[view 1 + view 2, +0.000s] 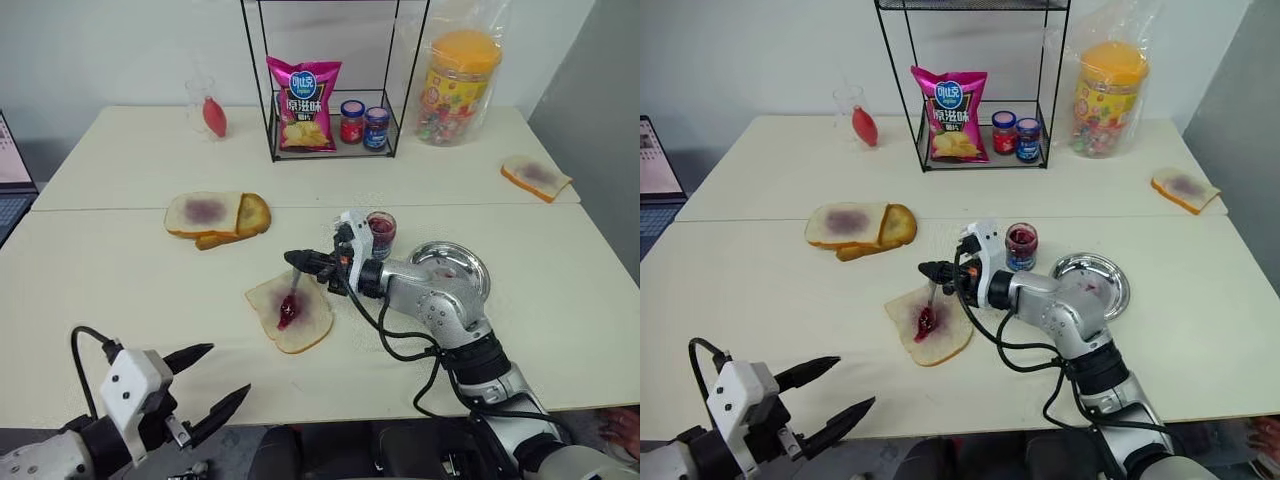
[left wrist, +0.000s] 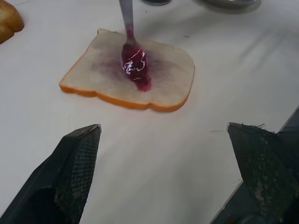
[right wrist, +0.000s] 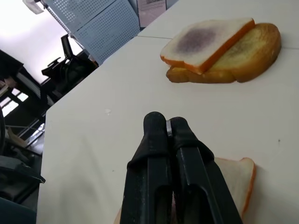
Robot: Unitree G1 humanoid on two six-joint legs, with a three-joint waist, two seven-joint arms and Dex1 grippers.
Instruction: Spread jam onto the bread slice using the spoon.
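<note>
Jam is collecting in a narrow streak (image 1: 287, 312) below the spoon, so next my right gripper raises the spoon and spreads along the bread slice's side nearer the plate (image 1: 313, 307).
The bread slice (image 1: 290, 312) lies flat on the table in front of me, a red-purple smear in its middle. The spoon (image 1: 290, 303) hangs from my right gripper (image 1: 300, 262), which is shut on its handle, and its jam-covered bowl (image 2: 134, 65) rests on the slice. The open jar of jam (image 1: 381, 235) stands just behind my right wrist. My left gripper (image 1: 218, 382) is open and empty at the near table edge, left of the slice; its two black fingers (image 2: 70, 163) frame the bread slice (image 2: 131, 74) in the left wrist view.
A round steel plate (image 1: 452, 268) sits right of the jar. Two overlapping bread pieces (image 1: 215, 217) lie to the left, another slice (image 1: 535, 177) far right. At the back stand a wire rack (image 1: 335, 100) holding a chip bag and two lidded jars, a candy tub (image 1: 458, 85) and a glass (image 1: 205, 105).
</note>
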